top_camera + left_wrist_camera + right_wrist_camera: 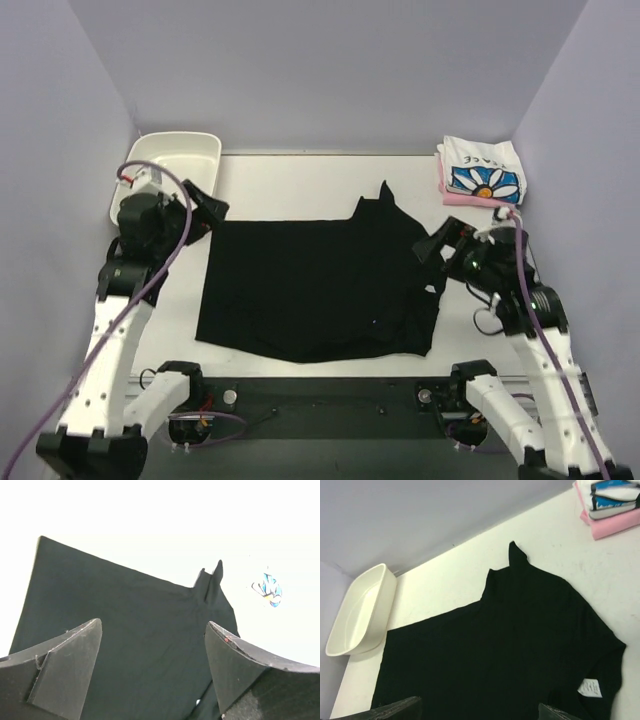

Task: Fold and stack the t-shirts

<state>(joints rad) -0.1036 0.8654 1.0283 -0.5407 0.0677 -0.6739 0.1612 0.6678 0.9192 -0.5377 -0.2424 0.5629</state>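
The black t-shirt's near side (pixel 300 357) is right up close to the table's front edge. My left gripper and my right gripper should first slide the t-shirt toward the back (pixel 290 188) and then fold it.
The black t-shirt (pixel 320 290) lies spread flat across the middle of the table, partly folded, with one sleeve poking toward the back. Its white tag (pixel 590 687) shows near the right edge. A folded daisy-print t-shirt (pixel 483 172) rests on a folded pink t-shirt (pixel 450 196) at the back right. My left gripper (pixel 205 215) hovers open over the black shirt's back left corner, with nothing between its fingers (pixel 75 655). Over the shirt's right edge my right gripper (pixel 435 250) also stands open and empty. The black t-shirt (pixel 510 650) takes up about half of the right wrist view.
A white plastic tray (pixel 170 165) stands at the back left corner, close behind my left arm. Lilac walls close in the table on three sides. Bare tabletop lies behind the black shirt, between the tray and the folded stack.
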